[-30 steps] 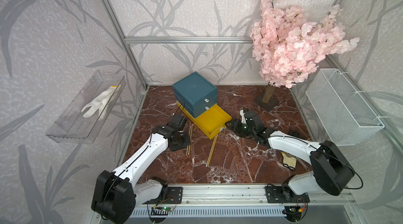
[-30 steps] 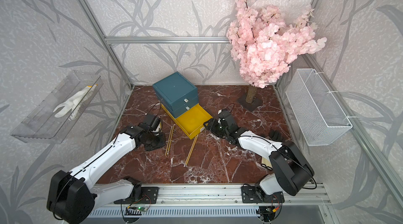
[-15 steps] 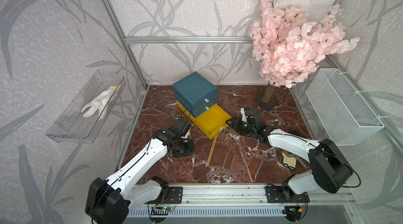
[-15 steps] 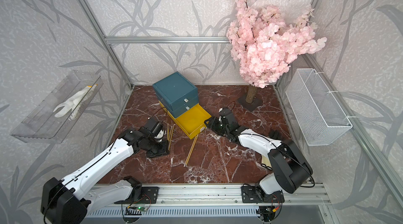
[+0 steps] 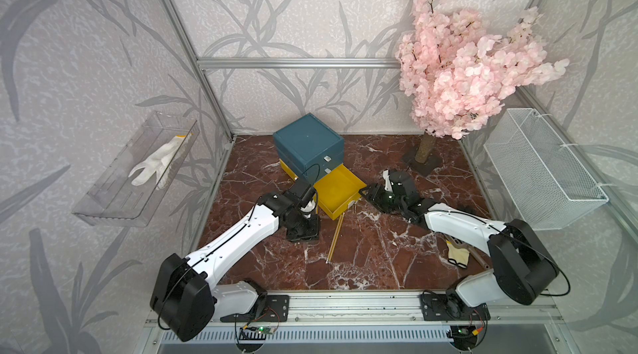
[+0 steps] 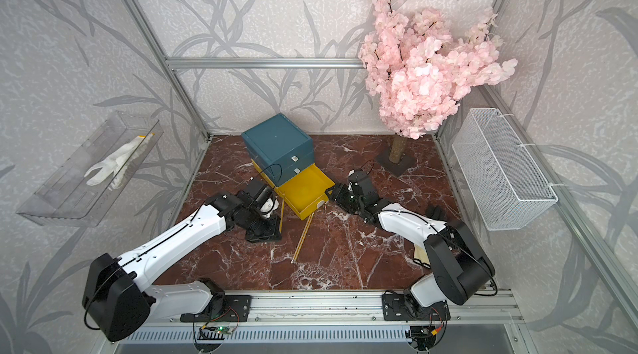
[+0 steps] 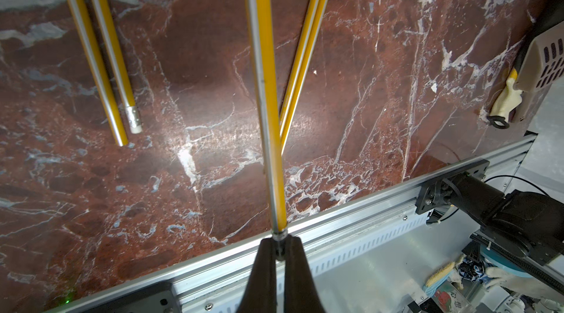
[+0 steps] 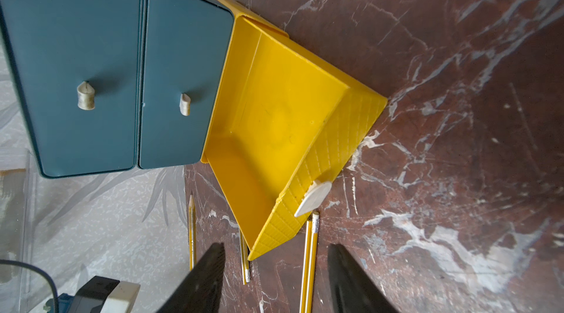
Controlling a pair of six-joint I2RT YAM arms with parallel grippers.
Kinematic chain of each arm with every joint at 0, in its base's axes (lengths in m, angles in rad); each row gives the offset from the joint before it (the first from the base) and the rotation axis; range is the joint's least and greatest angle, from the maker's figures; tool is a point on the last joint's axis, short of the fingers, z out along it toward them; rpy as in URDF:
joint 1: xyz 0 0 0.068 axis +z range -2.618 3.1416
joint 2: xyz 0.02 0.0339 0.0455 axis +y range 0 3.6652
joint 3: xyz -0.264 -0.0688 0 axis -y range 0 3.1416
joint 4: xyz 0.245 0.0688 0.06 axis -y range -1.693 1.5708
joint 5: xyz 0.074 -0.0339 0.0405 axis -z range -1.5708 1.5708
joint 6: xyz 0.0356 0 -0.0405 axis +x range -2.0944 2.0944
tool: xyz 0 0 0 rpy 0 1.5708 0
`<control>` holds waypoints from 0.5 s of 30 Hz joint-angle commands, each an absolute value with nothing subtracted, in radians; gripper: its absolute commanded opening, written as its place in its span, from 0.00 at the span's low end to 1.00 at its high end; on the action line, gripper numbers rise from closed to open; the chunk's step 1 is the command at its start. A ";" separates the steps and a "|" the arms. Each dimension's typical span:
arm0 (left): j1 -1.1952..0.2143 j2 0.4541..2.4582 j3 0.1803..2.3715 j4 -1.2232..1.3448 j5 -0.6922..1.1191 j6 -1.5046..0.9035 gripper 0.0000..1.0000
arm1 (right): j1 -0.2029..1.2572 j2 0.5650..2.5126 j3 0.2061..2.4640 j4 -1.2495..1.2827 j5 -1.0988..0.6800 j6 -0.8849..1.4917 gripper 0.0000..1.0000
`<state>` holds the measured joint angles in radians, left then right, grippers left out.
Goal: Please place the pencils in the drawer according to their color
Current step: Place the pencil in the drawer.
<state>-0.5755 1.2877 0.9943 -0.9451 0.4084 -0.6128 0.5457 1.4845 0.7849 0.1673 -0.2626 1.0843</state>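
The held yellow pencil [image 7: 264,87] points toward the open yellow drawer, so my left gripper should keep carrying it until it is hanging over the drawer's bottom [image 5: 335,188], then let it go.
The drawer [image 5: 307,141] is a teal box whose yellow lowest tier [image 5: 336,190] is pulled open and looks bare inside [image 8: 274,107]. My left gripper [image 7: 279,239] is shut on the metal end of a yellow pencil [image 7: 265,82], which runs out from the jaws above the floor. It hangs just left of the yellow tier in both top views [image 6: 264,233]. Two yellow pencils [image 7: 100,52] lie to one side. Another pair [image 5: 335,238] lies on the floor, reaching under the tier's front corner. My right gripper [image 8: 276,247] stands open with nothing between its fingers, right of that corner [image 5: 366,193].
A pink blossom tree [image 5: 459,69] stands at the back right. A white mesh basket [image 5: 538,169] hangs on the right wall. On the left wall is a clear tray [image 5: 134,169] holding a white glove. A pale glove [image 5: 455,255] lies by the right arm's base.
My left arm has moved toward the front and right, over the two pencils on the floor, with the yellow pencil in its jaws. The right arm has barely moved.
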 commanded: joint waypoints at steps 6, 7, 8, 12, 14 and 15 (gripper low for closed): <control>-0.580 1.498 1.166 -0.857 0.424 -0.558 0.00 | 0.531 1.480 0.810 0.172 -0.263 1.088 0.57; -0.578 1.526 1.187 -0.853 0.425 -0.551 0.00 | 0.529 1.479 0.809 0.172 -0.262 1.088 0.58; -0.578 1.557 1.209 -0.853 0.423 -0.540 0.00 | 0.528 1.477 0.808 0.172 -0.263 1.088 0.58; -0.568 1.660 1.290 -0.868 0.419 -0.497 0.00 | 0.522 1.464 0.801 0.167 -0.262 1.084 0.58; -0.559 1.698 1.321 -0.872 0.421 -0.479 0.00 | 0.518 1.459 0.797 0.166 -0.261 1.083 0.58; -0.552 1.717 1.340 -0.875 0.419 -0.473 0.00 | 0.516 1.456 0.795 0.167 -0.260 1.083 0.58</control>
<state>-0.5652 1.6859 1.2877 -0.8612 0.4175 -0.5247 0.5243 1.4837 0.7849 0.1673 -0.2626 1.0855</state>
